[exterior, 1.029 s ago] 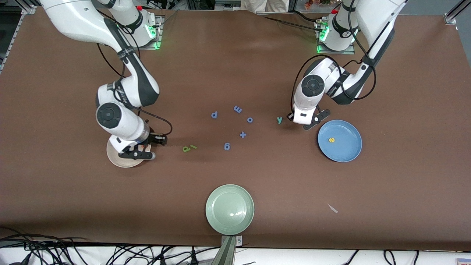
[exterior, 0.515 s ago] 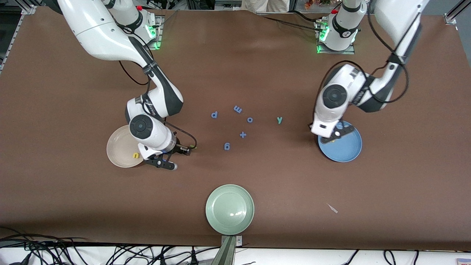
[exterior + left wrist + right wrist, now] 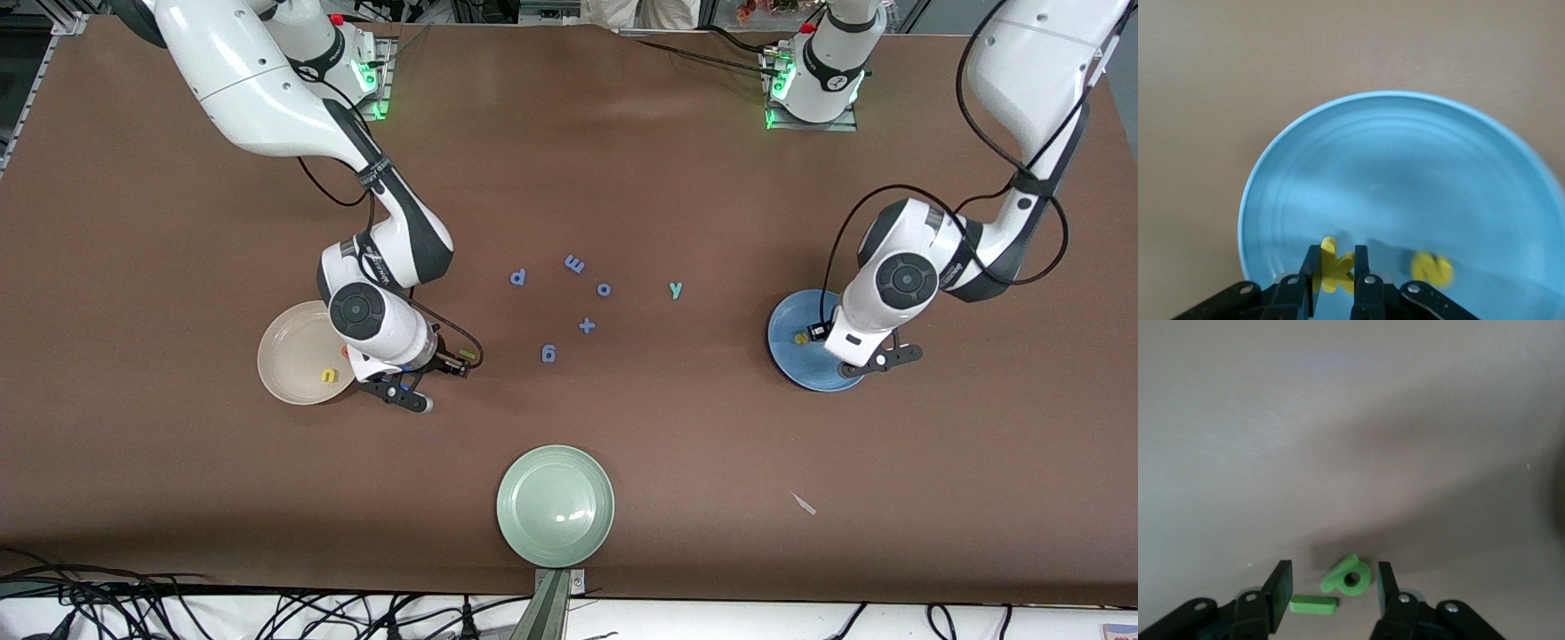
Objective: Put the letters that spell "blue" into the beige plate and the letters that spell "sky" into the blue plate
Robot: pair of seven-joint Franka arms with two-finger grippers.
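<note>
I should shift my right gripper and close it around the green b alone (image 3: 1350, 576), because the green l (image 3: 467, 354) lies next to the green b between my right gripper's open fingers.
The yellow k (image 3: 1340, 268) stands pinched between the fingers of my left gripper (image 3: 1337, 253), low over the blue plate (image 3: 1405, 167). A yellow s (image 3: 801, 338) lies in that plate beside it. My right gripper (image 3: 1335, 570) is open and low over the table, its fingers on either side of the green b (image 3: 1351, 577) and the thin green l (image 3: 1313, 605). Just beside it is the beige plate (image 3: 289, 342), holding a yellow u (image 3: 329, 376). The teal y (image 3: 676, 289) lies on the table between the blue letters and the blue plate. The arm hides the orange e.
Blue letters lie mid-table: a p (image 3: 518, 277), an m (image 3: 574, 264), an o (image 3: 604, 290), a plus (image 3: 587, 325) and a 9 (image 3: 548, 354). A pale green plate (image 3: 556, 505) sits near the front edge. A small scrap (image 3: 804, 503) lies on the table.
The right arm left the beige plate, where the u now shows, and came over the green b and l. The left arm swung from beside the y to over the blue plate.
</note>
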